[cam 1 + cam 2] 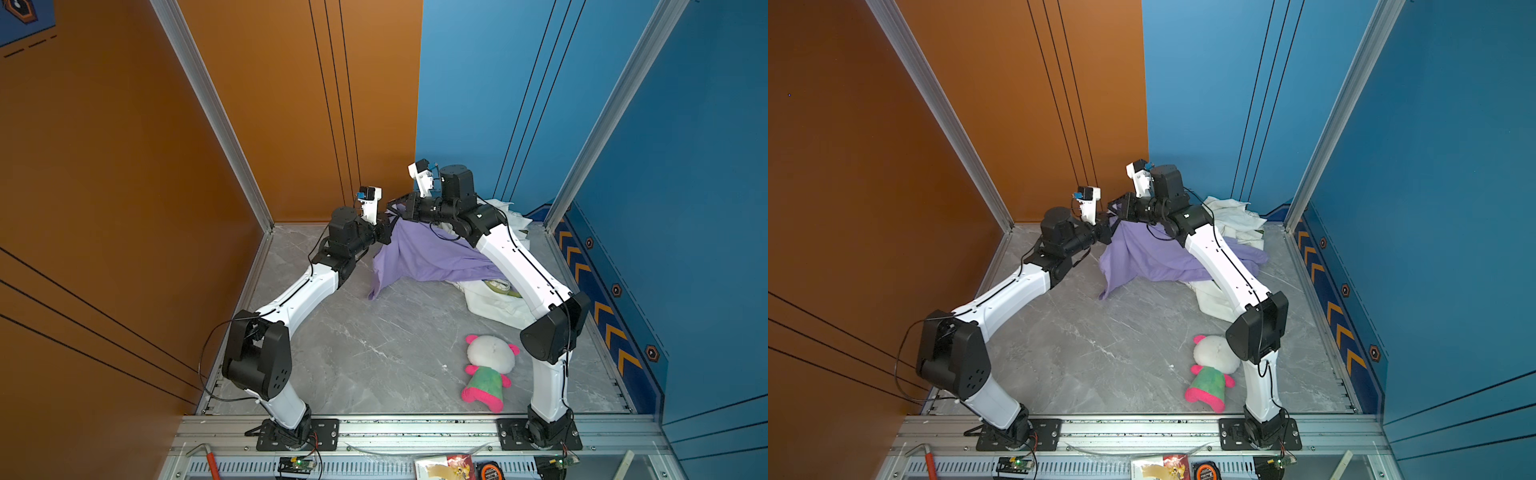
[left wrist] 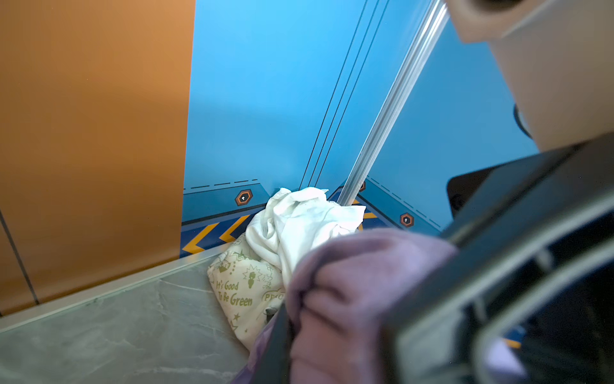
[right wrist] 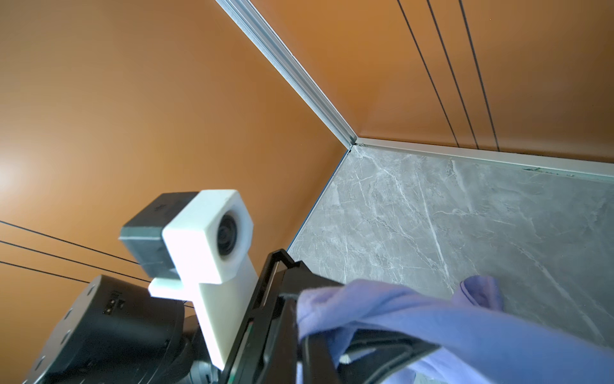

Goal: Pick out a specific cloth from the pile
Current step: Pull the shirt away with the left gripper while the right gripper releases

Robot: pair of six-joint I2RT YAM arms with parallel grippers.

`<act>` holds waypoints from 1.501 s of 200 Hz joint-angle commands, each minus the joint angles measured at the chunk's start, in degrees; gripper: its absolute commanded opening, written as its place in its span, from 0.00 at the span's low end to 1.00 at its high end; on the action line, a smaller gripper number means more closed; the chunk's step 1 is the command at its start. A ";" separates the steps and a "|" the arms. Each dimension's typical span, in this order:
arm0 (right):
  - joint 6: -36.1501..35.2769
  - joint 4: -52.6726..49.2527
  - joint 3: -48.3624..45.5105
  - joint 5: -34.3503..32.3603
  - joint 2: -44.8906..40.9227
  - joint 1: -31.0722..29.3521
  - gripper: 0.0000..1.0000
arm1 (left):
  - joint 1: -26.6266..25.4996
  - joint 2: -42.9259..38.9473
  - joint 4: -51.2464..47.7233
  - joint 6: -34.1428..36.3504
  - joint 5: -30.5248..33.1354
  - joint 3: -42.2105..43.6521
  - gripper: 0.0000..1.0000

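Note:
The lavender cloth is in both grippers, and its far end [image 1: 1251, 254] covers the white fabric. My right gripper should therefore let go, and my left gripper should carry the cloth to open floor [image 1: 342, 321].
The lavender cloth [image 1: 428, 257] [image 1: 1142, 257] hangs like a tent at the back of the marble floor, its lower edges trailing on the floor and one end passing under the right forearm. My left gripper [image 1: 388, 230] [image 1: 1109, 232] is shut on its raised top fold. My right gripper [image 1: 395, 206] [image 1: 1116, 206], just above and touching distance away, is also shut on that fold. In the wrist views the cloth [image 2: 349, 282] [image 3: 432, 319] bunches between dark fingers. The pile [image 1: 1233, 216] lies behind: a white shirt [image 2: 299, 219] on a cream green-printed fabric [image 2: 242, 286].
More white fabric [image 1: 498, 307] lies under the right forearm. A pink-and-green plush toy [image 1: 488, 370] [image 1: 1210, 374] lies near the right arm's base. Orange and blue walls with aluminium posts close in the floor. A red-handled tool [image 1: 212, 461] and tape measure [image 1: 490, 471] sit below the front rail.

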State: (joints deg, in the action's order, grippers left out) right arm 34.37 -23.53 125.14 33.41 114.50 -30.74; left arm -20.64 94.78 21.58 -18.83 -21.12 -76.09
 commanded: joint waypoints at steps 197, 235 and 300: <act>-8.44 0.72 -13.34 -14.50 -11.94 12.12 0.81 | 20.30 9.24 -11.66 -4.90 3.56 -47.03 0.00; -8.20 0.73 -13.74 -14.46 -11.58 11.95 0.86 | 21.52 8.01 -16.30 -1.24 4.74 -44.16 0.00; -8.29 0.76 -13.08 -14.30 -9.90 12.02 0.90 | 21.52 14.83 -16.36 -0.85 6.88 -44.24 0.00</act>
State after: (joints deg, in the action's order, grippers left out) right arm 26.79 -23.38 111.87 19.57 103.20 -18.74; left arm 0.80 105.93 4.34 -20.78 -15.99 -117.14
